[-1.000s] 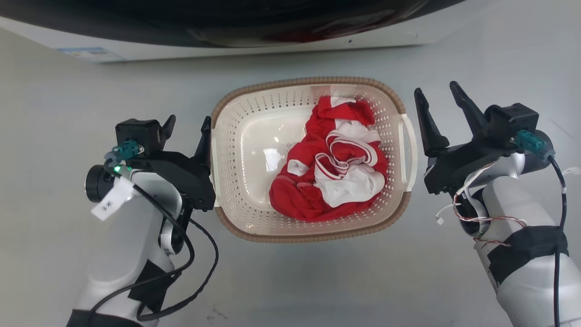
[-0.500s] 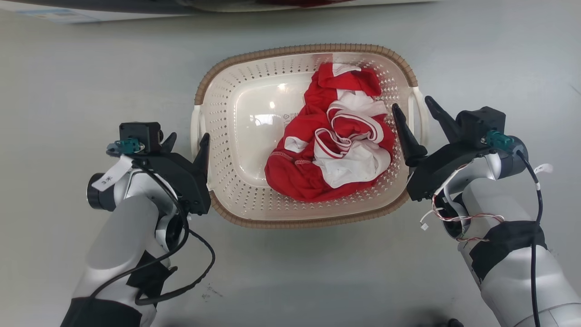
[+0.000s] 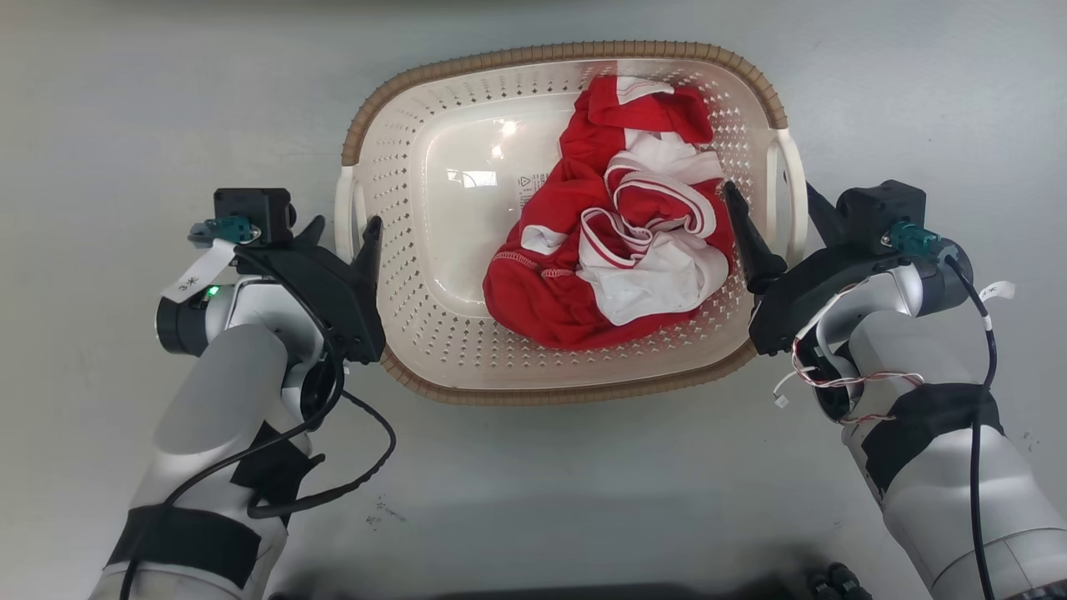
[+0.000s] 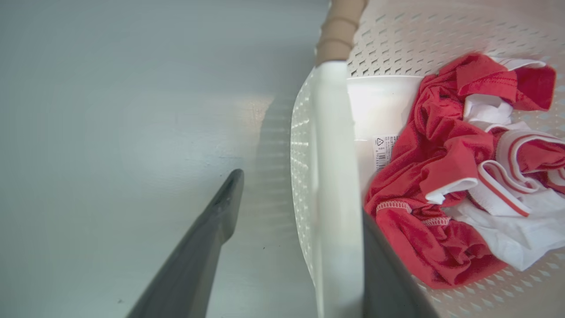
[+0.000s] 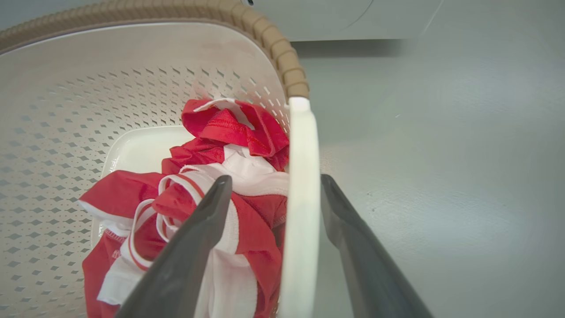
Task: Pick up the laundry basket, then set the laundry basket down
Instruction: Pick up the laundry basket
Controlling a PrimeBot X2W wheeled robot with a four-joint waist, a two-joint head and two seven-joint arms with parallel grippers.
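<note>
The white handle (image 3: 345, 215) runs straight on from the laundry basket's brown woven rim (image 3: 353, 148), so the handle will stay in line and bring the laundry basket up when I lift.
The laundry basket (image 3: 550, 54), cream with holes and a brown woven rim, stands on the grey floor and holds a red and white garment (image 3: 617, 258). My left gripper (image 3: 343, 227) is open around the left white handle (image 3: 342, 200), one finger outside it and one inside the basket wall. In the left wrist view the handle (image 4: 331, 154) lies against the inner finger, and a wide gap separates it from the outer finger (image 4: 220, 212). My right gripper (image 3: 768, 196) is open astride the right handle (image 3: 793, 192). The right wrist view shows that handle (image 5: 300, 176) between the two fingers.
Grey floor lies all round the basket. A white washer front (image 5: 331, 17) stands beyond the basket's far rim in the right wrist view. My two pale forearms with black cables flank the basket's near corners.
The head camera has tilted down, so the washer left the picture. My right gripper came in from beside the basket to straddle its right handle. The left handle now lies between my left fingers.
</note>
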